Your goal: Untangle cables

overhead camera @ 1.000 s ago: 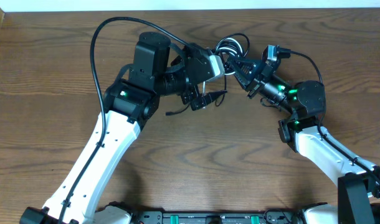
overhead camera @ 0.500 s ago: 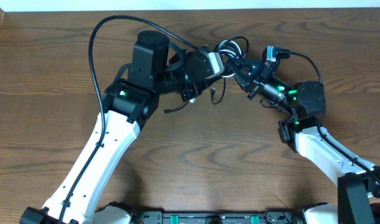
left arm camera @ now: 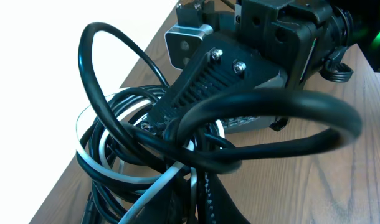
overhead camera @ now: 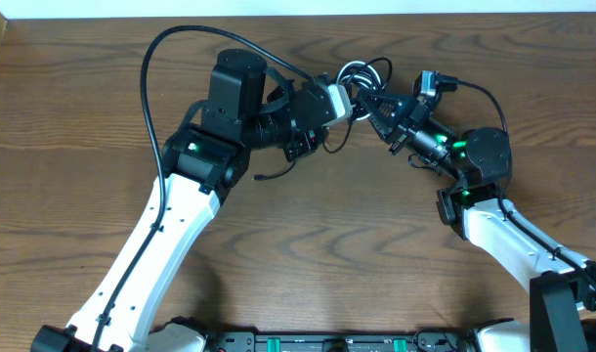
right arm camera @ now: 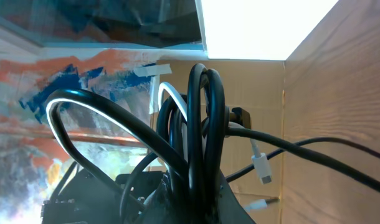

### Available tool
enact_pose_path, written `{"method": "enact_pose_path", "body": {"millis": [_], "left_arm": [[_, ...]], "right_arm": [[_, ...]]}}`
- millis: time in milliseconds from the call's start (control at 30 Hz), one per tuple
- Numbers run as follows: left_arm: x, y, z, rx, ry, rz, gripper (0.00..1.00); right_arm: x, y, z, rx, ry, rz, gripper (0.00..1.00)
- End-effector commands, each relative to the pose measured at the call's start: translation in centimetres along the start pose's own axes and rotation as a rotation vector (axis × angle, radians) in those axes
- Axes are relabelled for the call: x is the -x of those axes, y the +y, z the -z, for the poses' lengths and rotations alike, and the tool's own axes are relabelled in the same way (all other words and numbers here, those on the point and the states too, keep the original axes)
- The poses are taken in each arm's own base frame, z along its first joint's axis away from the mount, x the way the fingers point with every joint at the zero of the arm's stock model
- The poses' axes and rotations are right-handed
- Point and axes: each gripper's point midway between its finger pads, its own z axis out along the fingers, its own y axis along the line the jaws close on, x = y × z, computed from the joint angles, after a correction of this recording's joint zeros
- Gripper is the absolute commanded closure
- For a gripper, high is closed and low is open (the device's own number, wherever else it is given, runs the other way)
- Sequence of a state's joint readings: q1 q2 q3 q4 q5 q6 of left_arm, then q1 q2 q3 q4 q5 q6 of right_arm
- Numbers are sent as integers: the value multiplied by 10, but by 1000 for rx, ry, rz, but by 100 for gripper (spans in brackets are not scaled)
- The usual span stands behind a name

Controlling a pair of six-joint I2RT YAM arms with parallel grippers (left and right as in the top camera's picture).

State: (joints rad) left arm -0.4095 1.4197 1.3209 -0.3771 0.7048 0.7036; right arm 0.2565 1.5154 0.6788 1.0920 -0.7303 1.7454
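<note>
My right gripper is squeezing several black loops (right arm camera: 205, 127) together, so it should let go while my left gripper holds the bundle (overhead camera: 360, 76) and moves it away, then grip anew.
The cables (overhead camera: 361, 76) are a tangled bundle of black cords and one white cord, lifted off the table at the back centre between the two arms. My left gripper (overhead camera: 345, 101) is shut on the bundle from the left; in the left wrist view, black and white loops (left arm camera: 134, 155) run down between its fingers (left arm camera: 210, 194). From the right, my right gripper (overhead camera: 379, 108) is shut on the same bundle, with black loops (right arm camera: 199, 124) rising out of its jaws. A white plug (right arm camera: 262, 168) hangs beside them. A loose black tail (overhead camera: 271, 175) dangles below the left wrist.
The wooden table (overhead camera: 327, 244) lies under both arms. A thick black arm cable (overhead camera: 156, 68) arcs over the left arm. The table's far edge (overhead camera: 298, 15) runs just behind the bundle. The right gripper's body (left arm camera: 240, 68) fills the left wrist view close up.
My left gripper has closed on the cable bundle, and its wrist has stayed in place. The dangling black tail has shifted left. The right arm has held still.
</note>
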Motion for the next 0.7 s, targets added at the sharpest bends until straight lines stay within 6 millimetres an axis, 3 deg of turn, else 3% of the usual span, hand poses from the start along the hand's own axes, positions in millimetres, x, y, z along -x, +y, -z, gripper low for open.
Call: {"method": "enact_pose_path", "body": {"millis": [0,333,400,500,600,667], "left_arm": [[9,-7,-8,-39,-38,-15,92],[41,-6,7,-23,-142,43,93],[47,-5,12,-13,-155,38,92],[51,-4,19,6,-165,27,93],[51,-1,22,16,-165,37,93],[49,3,23,25,-162,54,93]], "right_arm": [[-13,4,-5,1,57,116,97],[9,-44,0,-184,-38,246,91],[10,-47,0,-196,-39,286,83],[10,-47,0,-198,-35,344,62],[10,-47,0,-199,-35,350,53],[10,-47,0,-199,-36,351,40]]}}
